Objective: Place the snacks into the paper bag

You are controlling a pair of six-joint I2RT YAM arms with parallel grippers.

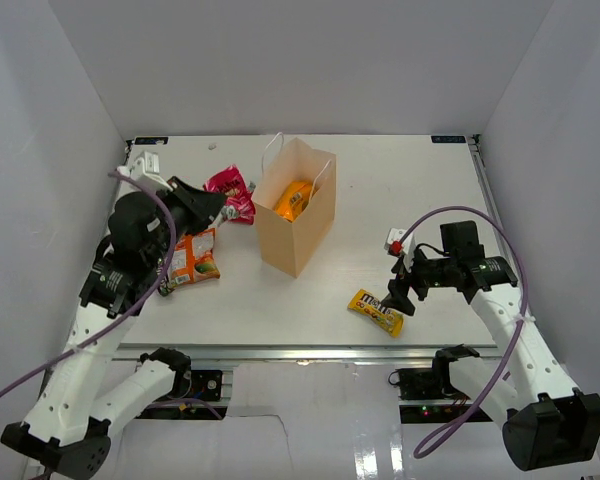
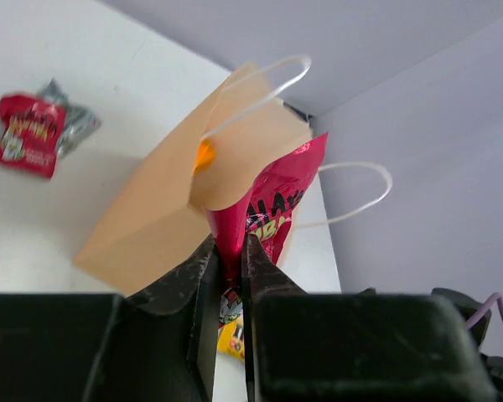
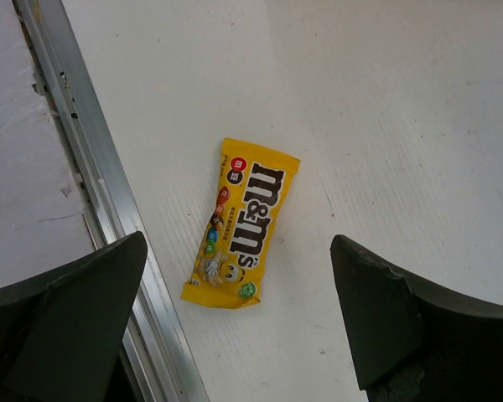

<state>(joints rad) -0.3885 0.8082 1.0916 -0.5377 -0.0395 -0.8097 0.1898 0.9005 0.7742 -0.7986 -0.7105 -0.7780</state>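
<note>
The yellow M&M's pack (image 1: 377, 312) lies low and has thin, flat ends (image 3: 221, 296). Its middle will therefore scrunch up narrow when I squeeze it.
The tan paper bag (image 1: 298, 228) stands upright mid-table with an orange packet (image 1: 292, 200) inside it. My left gripper (image 1: 225, 210) (image 2: 229, 243) is shut on the lower edge of a pink-red packet (image 2: 272, 201), held up close beside the paper bag (image 2: 142, 226) and just above its rim. A second red packet (image 2: 29, 134) (image 1: 227, 183) lies on the table left of the bag. An orange packet (image 1: 195, 258) lies under the left arm. My right gripper (image 1: 398, 293) (image 3: 239, 243) hovers open above the yellow M&M's pack (image 3: 243, 222) (image 1: 375, 311), its fingers either side and clear of it.
An aluminium rail (image 3: 92, 167) runs along the table's near edge, just beside the M&M's pack. White walls enclose the table on the left, back and right. The bag's white cord handles (image 2: 260, 84) stick up above its rim.
</note>
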